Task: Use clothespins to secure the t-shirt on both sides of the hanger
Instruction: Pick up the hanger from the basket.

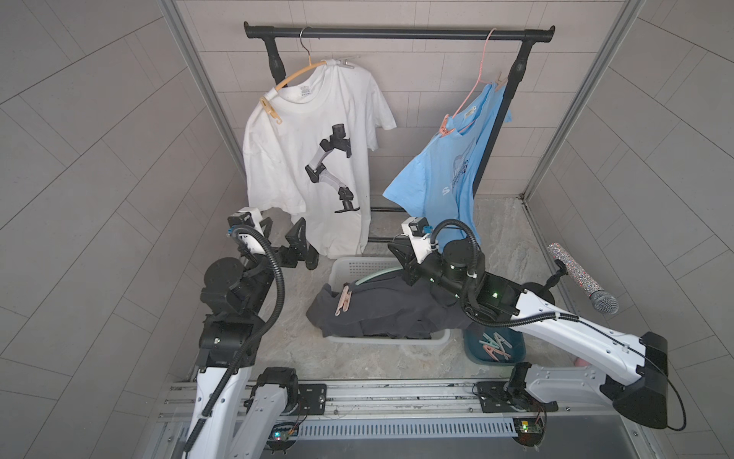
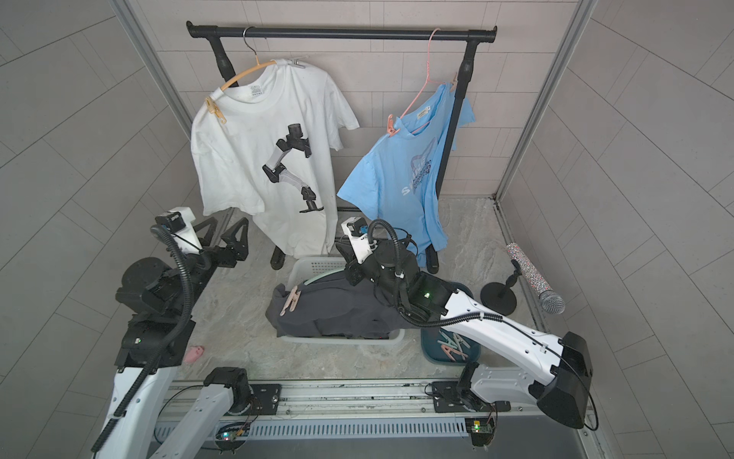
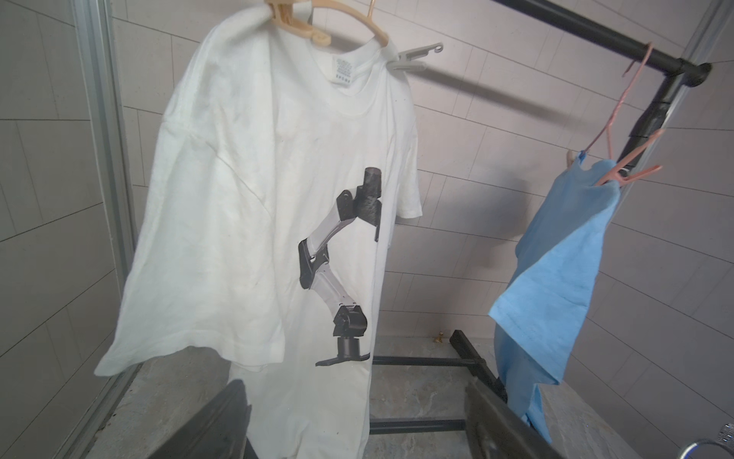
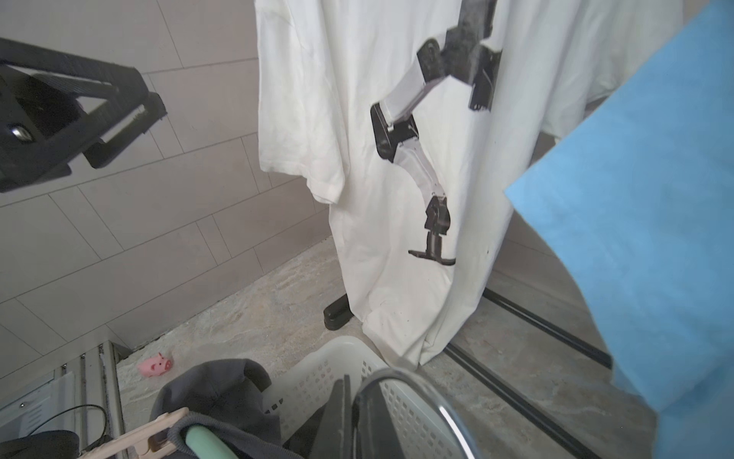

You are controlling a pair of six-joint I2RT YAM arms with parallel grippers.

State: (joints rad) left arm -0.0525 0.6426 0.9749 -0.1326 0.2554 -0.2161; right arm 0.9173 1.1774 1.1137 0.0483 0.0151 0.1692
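The t-shirt's pinned shoulder lies free while my right gripper holds the hanger's hook, so my left gripper keeps going toward that shoulder until it closes there.
A dark grey t-shirt lies in a white basket on a pale green hanger. One peach clothespin is clipped at its left shoulder. My right gripper is shut low over the basket's back. The hanger's chrome hook curves out from between its fingertips. My left gripper hangs open and empty, left of the basket, before the white shirt's hem. Several loose clothespins lie in a dark teal bin under the right arm.
A white t-shirt and a blue t-shirt hang pinned on the black rack behind. A glitter microphone stands on its stand at the right. A pink pig toy lies on the floor by the left arm.
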